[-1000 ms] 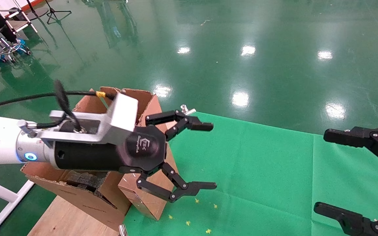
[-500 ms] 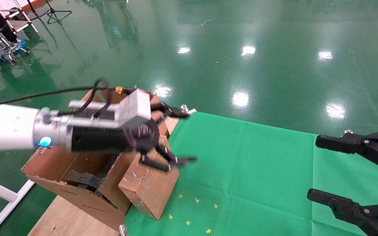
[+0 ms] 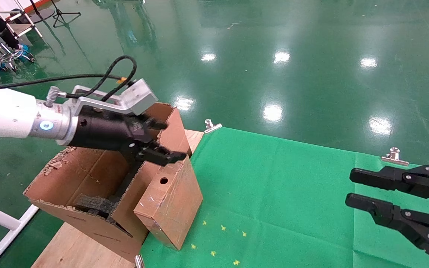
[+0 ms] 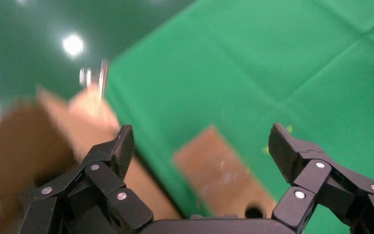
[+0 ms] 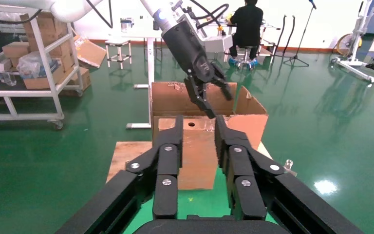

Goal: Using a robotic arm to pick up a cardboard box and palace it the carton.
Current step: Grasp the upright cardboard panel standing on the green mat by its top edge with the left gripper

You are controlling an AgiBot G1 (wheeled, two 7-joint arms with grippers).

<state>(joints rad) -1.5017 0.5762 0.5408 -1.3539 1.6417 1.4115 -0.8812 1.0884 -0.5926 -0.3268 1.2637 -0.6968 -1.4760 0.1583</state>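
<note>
The box's far top edge (image 3: pixel 176 168) is below my left gripper, which hovers crooked over it. I should swing my gripper back, turn it square and take hold of the taped near end (image 3: pixel 152 202).
The small brown cardboard box (image 3: pixel 169 203), with a round hole near its top, stands upright on the green cloth beside the large carton (image 3: pixel 84 178), with a small gap between them. My left gripper (image 3: pixel 165 142), on the white arm, hovers just above the box's top edge. Its fingers are wide open and empty. In the left wrist view the box (image 4: pixel 219 168) lies below the open left gripper (image 4: pixel 202 144). My right gripper (image 3: pixel 348 188) is off at the right over the cloth, empty, with a narrow gap between its fingers. The right wrist view shows the right gripper (image 5: pixel 198 131), the box (image 5: pixel 195 156) and the carton (image 5: pixel 173 97).
Black foam (image 3: pixel 95 204) lies inside the carton. The green cloth (image 3: pixel 281 197) covers a wooden table and is held by metal clips (image 3: pixel 212 125) (image 3: pixel 395 155). The table's far edge drops to a shiny green floor. A seated person (image 5: pixel 246 22) and shelving (image 5: pixel 34 63) are farther off.
My left gripper has pulled back and come down to sit over the top of the small box, beside the carton's flap. My right gripper's fingers have come much closer together.
</note>
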